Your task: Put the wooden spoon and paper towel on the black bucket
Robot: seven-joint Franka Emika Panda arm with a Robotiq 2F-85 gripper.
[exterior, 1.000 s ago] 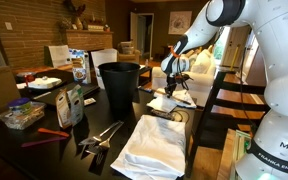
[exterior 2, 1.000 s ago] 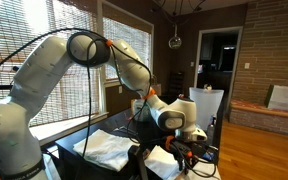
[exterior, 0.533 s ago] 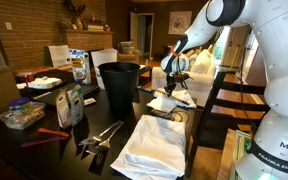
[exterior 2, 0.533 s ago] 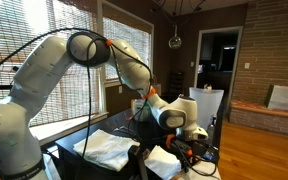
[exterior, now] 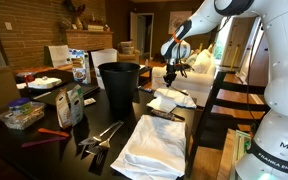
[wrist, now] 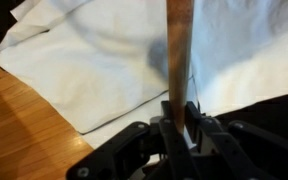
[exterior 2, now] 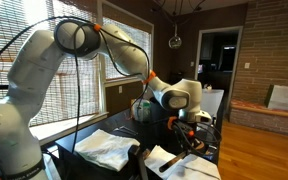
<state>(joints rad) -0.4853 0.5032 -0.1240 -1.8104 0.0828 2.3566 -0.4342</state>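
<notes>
Next, my gripper raises the wooden spoon (wrist: 179,55) clear of the black bucket's rim before moving it over the bucket's opening (exterior: 121,67), because the spoon hangs lower than that rim.
My gripper (exterior: 171,70) is shut on the wooden spoon (wrist: 177,50) and holds it in the air above the white paper towel (exterior: 170,100). In the wrist view the pale-tan handle runs up from between the jaws, with the crumpled paper towel (wrist: 84,60) lying below it on the table. In an exterior view the gripper (exterior 2: 191,116) hangs over the paper towel (exterior 2: 170,160). The tall black bucket (exterior: 119,86) stands on the table just to the side of the gripper, mouth open.
A large folded white cloth (exterior: 154,145) lies near the table's front, with grey metal tongs (exterior: 102,134) beside it. A bottle (exterior: 72,105), a plastic container (exterior: 21,115) and boxes (exterior: 79,66) crowd the far side. A dark chair frame (exterior: 224,100) stands beside the table.
My gripper has risen from the paper towel with the wooden spoon in it and now hangs higher, still below the level of the bucket's rim. The paper towel stays on the table.
</notes>
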